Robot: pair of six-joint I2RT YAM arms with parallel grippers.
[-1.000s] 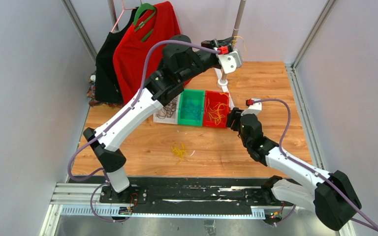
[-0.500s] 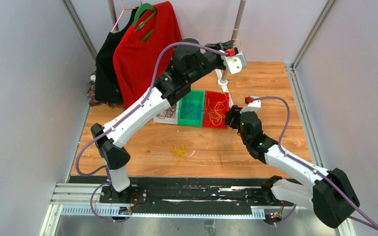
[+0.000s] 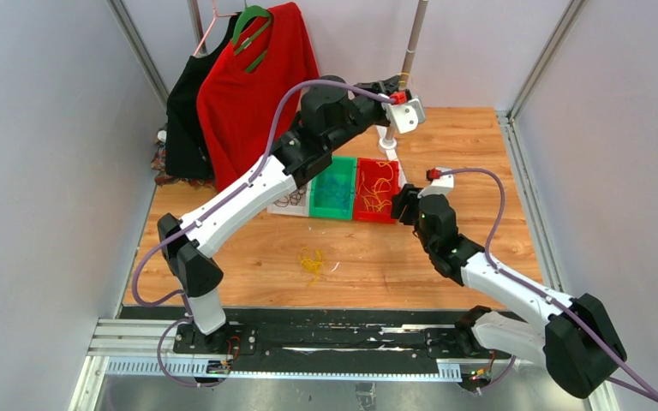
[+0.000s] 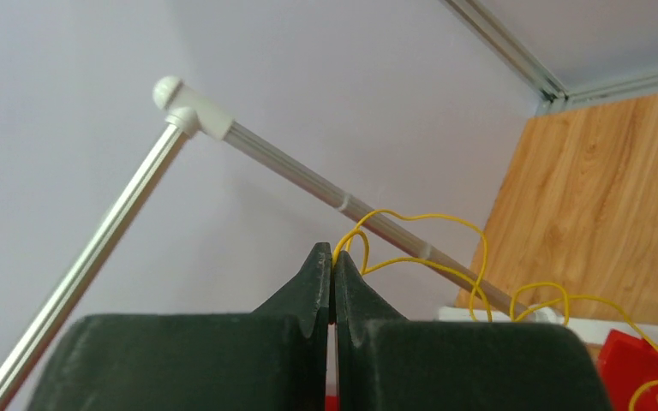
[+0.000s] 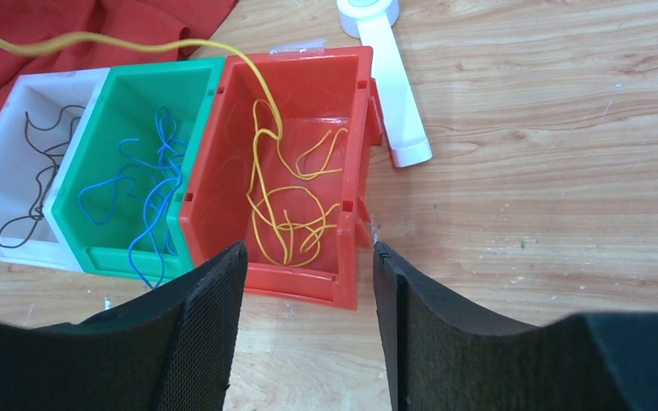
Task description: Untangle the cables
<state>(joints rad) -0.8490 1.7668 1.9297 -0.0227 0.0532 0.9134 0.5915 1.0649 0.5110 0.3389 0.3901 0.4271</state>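
Observation:
The yellow cable's lower part [image 5: 264,190] is inside the red bin. My left gripper should keep going down until the end it holds is above that bin [image 3: 377,190], and then let go.
My left gripper [image 3: 397,82] is raised high at the back by the metal pole and is shut on a thin yellow cable [image 4: 411,221]. That cable trails down into the red bin [image 5: 355,107], where more yellow cables [image 5: 287,205] lie. Blue cables [image 5: 150,184] sit in the green bin [image 5: 124,86] and dark cables [image 5: 34,184] in the white bin [image 5: 0,163]. A small yellow bundle [image 3: 312,262] lies on the table in front of the bins. My right gripper [image 5: 308,291] is open and empty, just to the right of the red bin.
A metal pole [image 3: 410,47] on a white base [image 5: 385,77] stands behind the red bin. A red shirt [image 3: 248,86] and a black garment [image 3: 184,111] hang at the back left. Grey walls close in the table on three sides.
My left arm has come down a little by the pole, holding the yellow cable. The right arm has shifted slightly toward the red bin.

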